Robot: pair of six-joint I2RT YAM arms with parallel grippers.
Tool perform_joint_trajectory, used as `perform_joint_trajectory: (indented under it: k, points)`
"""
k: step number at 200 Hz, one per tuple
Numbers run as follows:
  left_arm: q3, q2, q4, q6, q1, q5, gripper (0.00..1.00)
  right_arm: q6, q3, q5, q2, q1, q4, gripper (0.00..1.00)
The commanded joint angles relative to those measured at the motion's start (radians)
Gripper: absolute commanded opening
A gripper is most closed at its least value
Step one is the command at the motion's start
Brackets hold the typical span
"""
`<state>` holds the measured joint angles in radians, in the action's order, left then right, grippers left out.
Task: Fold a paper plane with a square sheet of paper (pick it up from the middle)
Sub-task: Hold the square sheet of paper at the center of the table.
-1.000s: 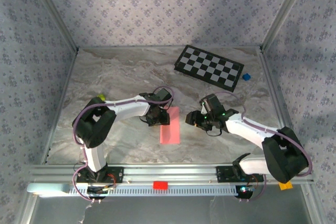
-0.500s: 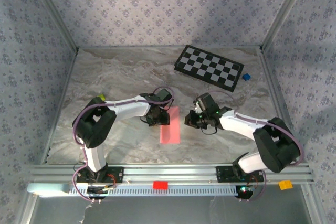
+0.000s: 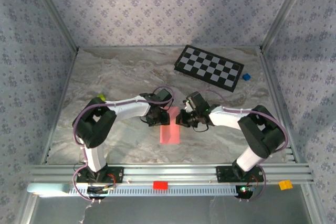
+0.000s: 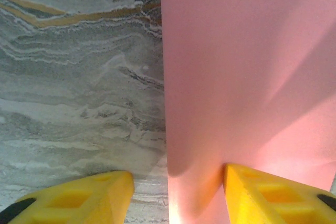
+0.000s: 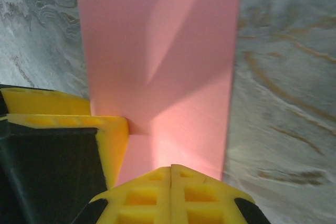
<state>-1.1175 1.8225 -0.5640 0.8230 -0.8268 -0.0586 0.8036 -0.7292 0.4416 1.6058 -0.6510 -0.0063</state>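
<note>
I expect the pink piece of paper's fold (image 3: 161, 135) to stay rounded and gaping at the paper's far end when I press along the paper's edge, because soft shading (image 4: 268, 108) rolls across the paper.
The square sheet of paper (image 3: 169, 128) lies on the marble table as a narrow pink strip, seemingly folded in half. My left gripper (image 3: 159, 119) stands open over the strip's left edge. In the left wrist view, one yellow fingertip (image 4: 73, 199) is over the bare table and the other (image 4: 281, 195) is on the paper (image 4: 247, 66). My right gripper (image 3: 180, 119) is shut at the strip's right side, its tips (image 5: 171, 192) pressed together over the paper (image 5: 157, 45) with nothing visible between them. No paper plane shape is formed.
A black-and-white checkerboard (image 3: 209, 67) lies at the back right, with a small blue block (image 3: 246, 77) beside it. On the front rail sit a red block (image 3: 160, 184) and an orange block (image 3: 285, 184). A yellow-green object (image 3: 101, 98) sits behind the left arm.
My right arm has swung left from beside the paper to over its right edge, and its gripper has closed. The left arm and the paper have stayed put.
</note>
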Motion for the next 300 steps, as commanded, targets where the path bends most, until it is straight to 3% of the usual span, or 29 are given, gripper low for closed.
perform_joint_trajectory:
  k: [1, 71, 109, 179, 205, 221, 247, 300]
  points:
    - [0.048, 0.098, 0.082, 0.001, -0.010, 0.009, 0.52, 0.023, -0.045, -0.012, 0.040, -0.020, 0.004, 0.01]
    - [0.055, 0.099, 0.097, 0.001, -0.012, 0.008, 0.52, 0.024, -0.024, -0.079, 0.130, -0.033, -0.027, 0.00]
    - [0.045, 0.067, 0.102, 0.005, -0.012, 0.007, 0.53, -0.051, -0.003, -0.066, 0.148, -0.015, -0.051, 0.00]
    - [0.097, -0.265, 0.175, 0.032, -0.001, 0.051, 0.57, -0.141, -0.042, 0.011, 0.142, 0.051, -0.112, 0.00]
    - [0.194, -0.332, 0.353, 0.048, 0.040, -0.092, 0.38, -0.143, -0.053, 0.020, 0.157, 0.051, -0.116, 0.00]
    - [0.240, -0.322, 0.468, 0.064, 0.070, -0.211, 0.22, -0.142, -0.061, 0.020, 0.163, 0.051, -0.121, 0.00]
    - [0.279, -0.280, 0.573, 0.096, 0.094, -0.304, 0.00, -0.154, -0.073, 0.018, 0.161, 0.049, -0.156, 0.00]
    - [0.328, -0.185, 0.715, 0.142, 0.096, -0.378, 0.00, -0.156, -0.063, 0.000, 0.160, 0.047, -0.168, 0.00]
